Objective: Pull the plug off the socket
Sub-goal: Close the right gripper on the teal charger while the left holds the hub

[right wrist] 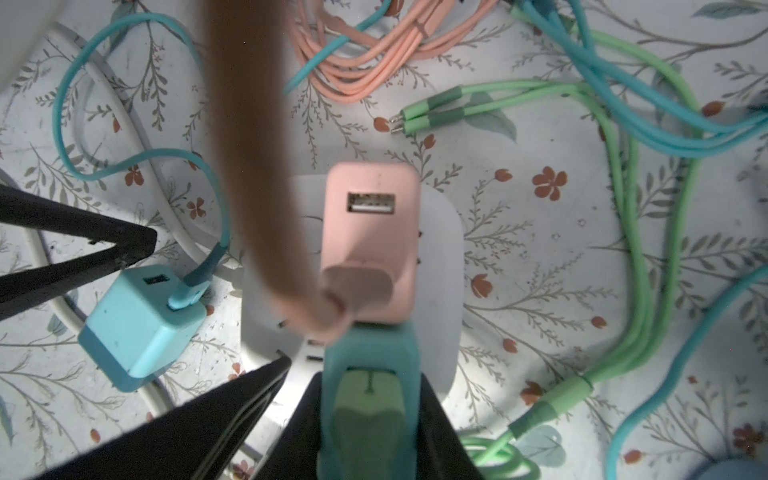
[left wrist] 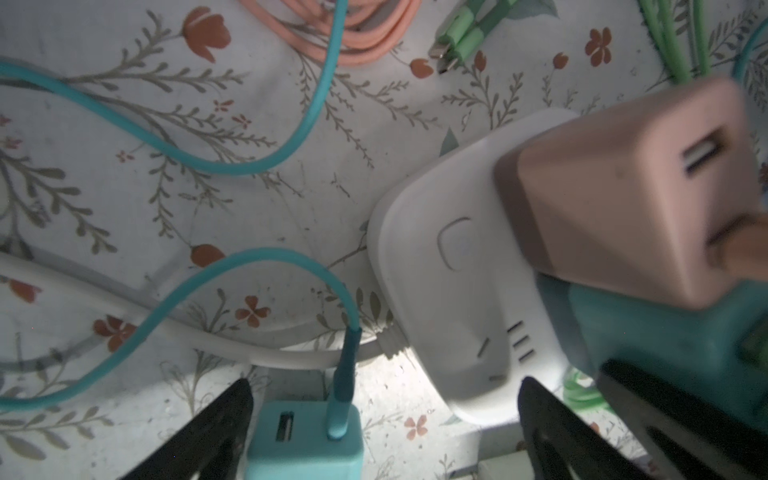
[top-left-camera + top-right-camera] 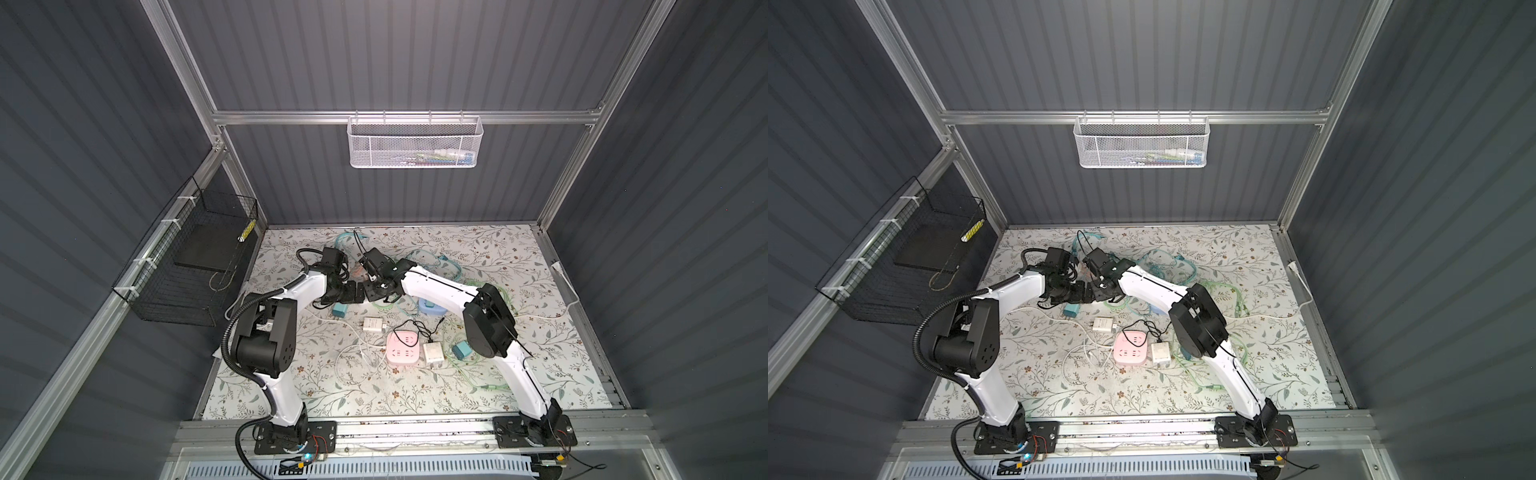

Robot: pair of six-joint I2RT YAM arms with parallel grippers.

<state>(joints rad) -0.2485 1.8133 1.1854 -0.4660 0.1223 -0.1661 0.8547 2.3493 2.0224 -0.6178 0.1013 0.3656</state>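
The white socket [image 2: 452, 296] tips up along with the teal plug in the robot's right gripper, so next the left gripper pushes the socket's corner [image 2: 481, 398] down to get the plug free.
A white socket block [image 1: 440, 249] lies on the flowered table. Two plugs stand in it: a pink plug [image 1: 374, 224] with a pink cable rising close to the right wrist lens, and a teal plug [image 1: 368, 353] with a green cable end in it. My right gripper [image 1: 370, 382] is shut on the teal plug, one black finger pressed to each side. My left gripper [image 2: 384, 386] is open; between its fingers sit a loose teal charger [image 2: 303, 440] and the cable end of the socket block [image 2: 449, 299]. In both top views the two grippers [image 3: 365, 291] [image 3: 1090, 293] meet and hide the socket.
Green cables [image 1: 636, 257], teal cables [image 1: 648, 108] and a coiled pink cable [image 1: 365, 54] lie around the socket. Nearer the front are a pink power strip [image 3: 402, 347] and white chargers [image 3: 374, 324]. A black wire basket [image 3: 187, 266] hangs on the left wall.
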